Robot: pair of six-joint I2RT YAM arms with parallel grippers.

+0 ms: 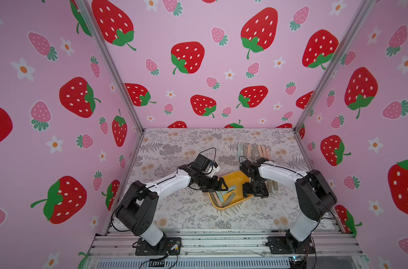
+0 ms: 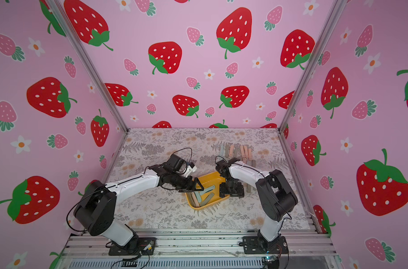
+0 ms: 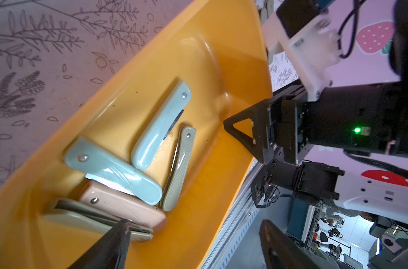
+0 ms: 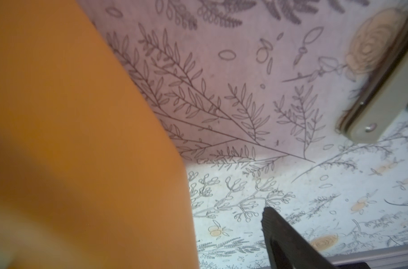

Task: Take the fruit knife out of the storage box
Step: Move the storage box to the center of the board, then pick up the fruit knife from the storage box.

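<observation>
My right gripper is straddling the storage box's end (image 3: 234, 157), short of the knives, so I should raise it clear and reach inside for the nearer pale blue knife (image 3: 161, 127).
The yellow-orange storage box (image 1: 238, 178) (image 2: 212, 179) sits mid-table, turned diagonally. Several folded fruit knives lie in its near end (image 1: 221, 196) (image 2: 202, 197). The left wrist view shows two pale blue ones (image 3: 161, 125) (image 3: 114, 172), an olive one (image 3: 179, 167), a pink one (image 3: 123, 207) and a beige one (image 3: 86, 219). My left gripper (image 1: 223, 186) (image 3: 196, 240) is open, with one finger (image 3: 115, 244) above the beige knife and the other outside the rim. My right gripper (image 1: 255, 193) is open astride the box's right wall (image 4: 81, 139), one finger (image 4: 282, 233) outside over the cloth.
Rows of folded knives lie on the floral cloth behind the box (image 1: 254, 151) and beside the right gripper (image 1: 271, 186). One olive knife (image 4: 373, 116) shows in the right wrist view. An aluminium rail (image 1: 221, 240) runs along the front. Strawberry walls enclose three sides.
</observation>
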